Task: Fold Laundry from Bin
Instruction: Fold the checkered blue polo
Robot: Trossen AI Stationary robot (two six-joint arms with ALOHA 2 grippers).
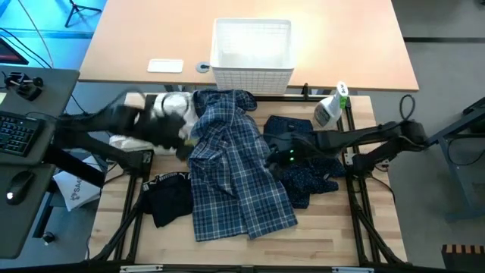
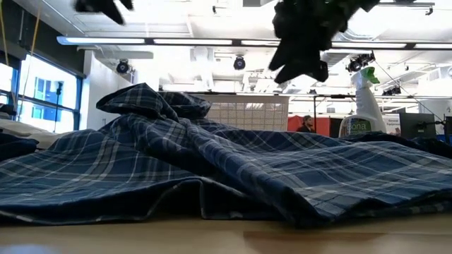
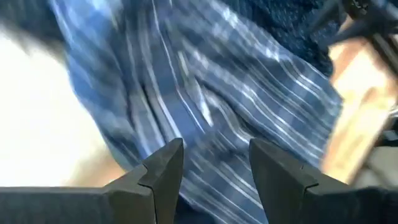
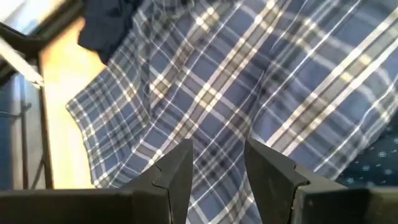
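Note:
I see the black piece (image 1: 171, 197) running under the plaid shirt's edge (image 1: 193, 199), so the shirt will reveal more of the black piece when I fold the shirt's side inward.
The blue-white plaid shirt (image 1: 235, 167) lies spread and rumpled across the middle of the table. Navy dotted trousers (image 1: 307, 171) lie at its right. A black piece with white lettering (image 1: 168, 199) lies at its near left, and white cloth (image 1: 125, 142) at the left. The white bin (image 1: 252, 54) stands at the far side. My left gripper (image 3: 214, 146) hangs open above the shirt's left edge, blurred. My right gripper (image 4: 217, 146) is open above the shirt's right part, by the trousers. Neither has anything between its fingers.
A spray bottle (image 1: 331, 106) stands at the far right of the table, beside the trousers. A white card (image 1: 165, 66) and a small round disc (image 1: 202, 67) lie on the far desk left of the bin. Bare wood shows along the near edge (image 1: 318, 243).

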